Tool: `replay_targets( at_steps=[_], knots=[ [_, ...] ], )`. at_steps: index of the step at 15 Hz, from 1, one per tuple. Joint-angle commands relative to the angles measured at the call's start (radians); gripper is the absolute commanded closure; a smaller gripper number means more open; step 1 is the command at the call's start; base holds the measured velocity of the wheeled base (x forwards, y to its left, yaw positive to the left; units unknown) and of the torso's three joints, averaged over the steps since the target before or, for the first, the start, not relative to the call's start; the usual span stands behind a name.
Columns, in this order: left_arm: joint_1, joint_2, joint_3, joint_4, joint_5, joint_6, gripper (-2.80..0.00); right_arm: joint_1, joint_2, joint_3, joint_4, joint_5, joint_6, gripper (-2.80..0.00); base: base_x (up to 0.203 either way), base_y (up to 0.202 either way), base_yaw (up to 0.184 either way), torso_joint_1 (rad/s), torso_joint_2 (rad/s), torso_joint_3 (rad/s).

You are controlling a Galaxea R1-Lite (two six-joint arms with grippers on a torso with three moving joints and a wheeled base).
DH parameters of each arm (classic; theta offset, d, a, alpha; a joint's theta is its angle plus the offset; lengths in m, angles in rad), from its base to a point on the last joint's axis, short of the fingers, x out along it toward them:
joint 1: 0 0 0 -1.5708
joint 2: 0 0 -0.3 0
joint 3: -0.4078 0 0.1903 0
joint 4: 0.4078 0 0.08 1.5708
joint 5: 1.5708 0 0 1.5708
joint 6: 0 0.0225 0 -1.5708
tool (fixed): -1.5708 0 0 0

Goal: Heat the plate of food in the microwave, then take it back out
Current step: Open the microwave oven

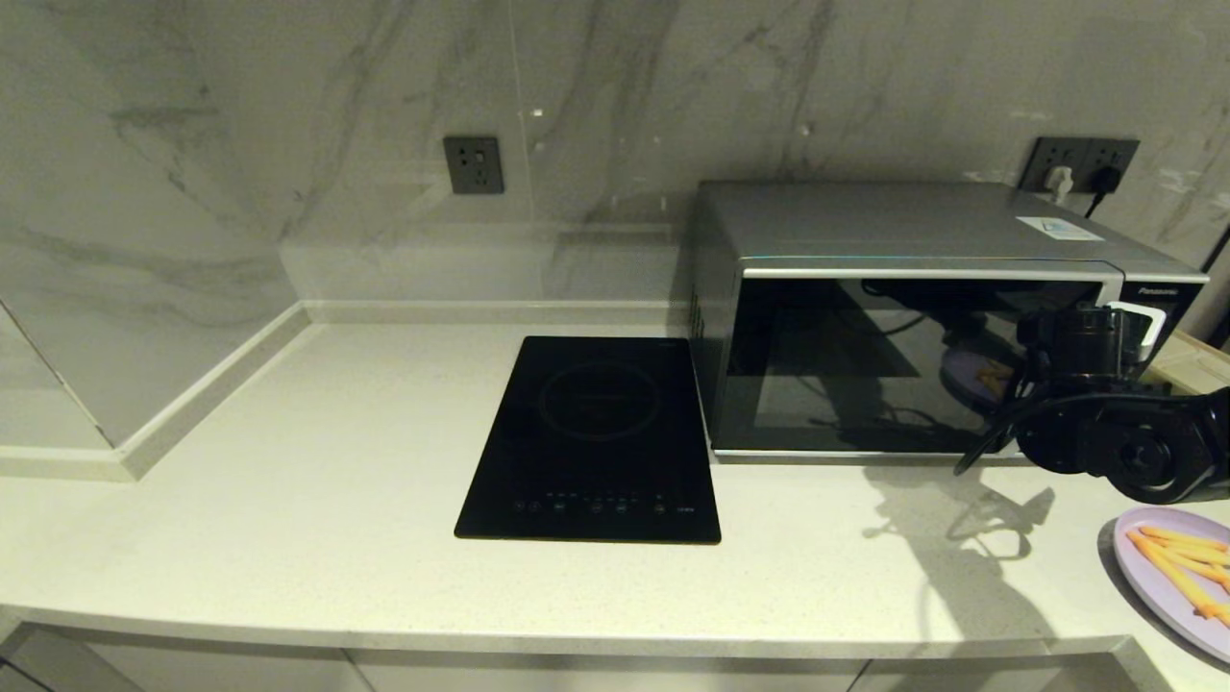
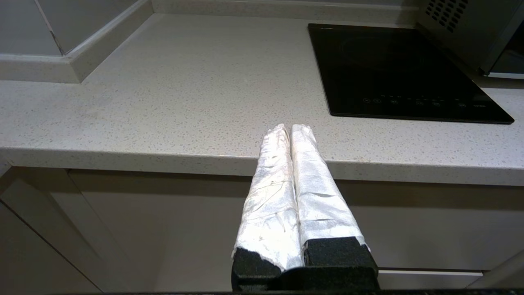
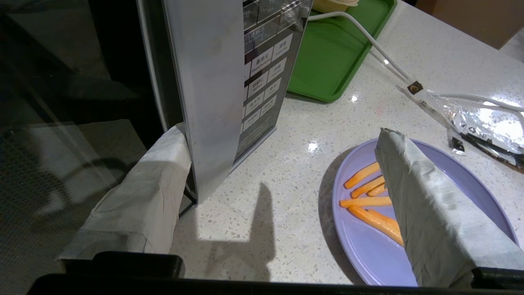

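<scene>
The silver door band (image 3: 207,93) stands upright next to the button panel, so the dark glass door (image 1: 859,369) will swing sideways toward the hob when I pull.
The silver-grey microwave (image 1: 913,240) stands at the back right of the counter, its dark glass door looking closed. My right gripper (image 1: 1091,336) is open at the door's right side. In the right wrist view this gripper (image 3: 282,132) straddles the curved silver door band (image 3: 208,102): one padded finger (image 3: 151,184) lies against the glass beside the band, the other (image 3: 425,205) hangs over the plate. The lilac plate of food (image 1: 1168,586) rests on the counter at the right edge, with orange sticks (image 3: 368,201) on it. My left gripper (image 2: 290,128) is shut and parked at the counter's front edge.
A flat black induction hob (image 1: 591,437) lies left of the microwave. Beyond the microwave's button panel (image 3: 262,82) sit a green tray (image 3: 331,53), a white cable (image 3: 368,39) and a foil packet (image 3: 483,123). Marble wall with outlets behind.
</scene>
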Motion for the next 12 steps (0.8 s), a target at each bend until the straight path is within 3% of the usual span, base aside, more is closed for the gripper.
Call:
replay_targets(
  at_steps=[1,9,12],
  knots=[
    [0.0,0.0,0.0,-0.001,0.0,-0.001,0.0,0.0,-0.001,0.005,-0.003,-0.008,0.011,-2.8,0.0,0.0,0.0,0.0,0.0,0.0],
    [0.0,0.0,0.0,-0.001,0.0,-0.001,0.0,0.005,-0.206,0.166,0.0,-0.015,0.047,-2.8,0.0,0.0,0.0,0.0,0.0,0.0],
    [0.0,0.0,0.0,-0.001,0.0,0.001,0.0,0.025,-0.26,0.203,0.011,0.058,0.021,-2.8,0.0,0.0,0.0,0.0,0.0,0.0]
  ],
)
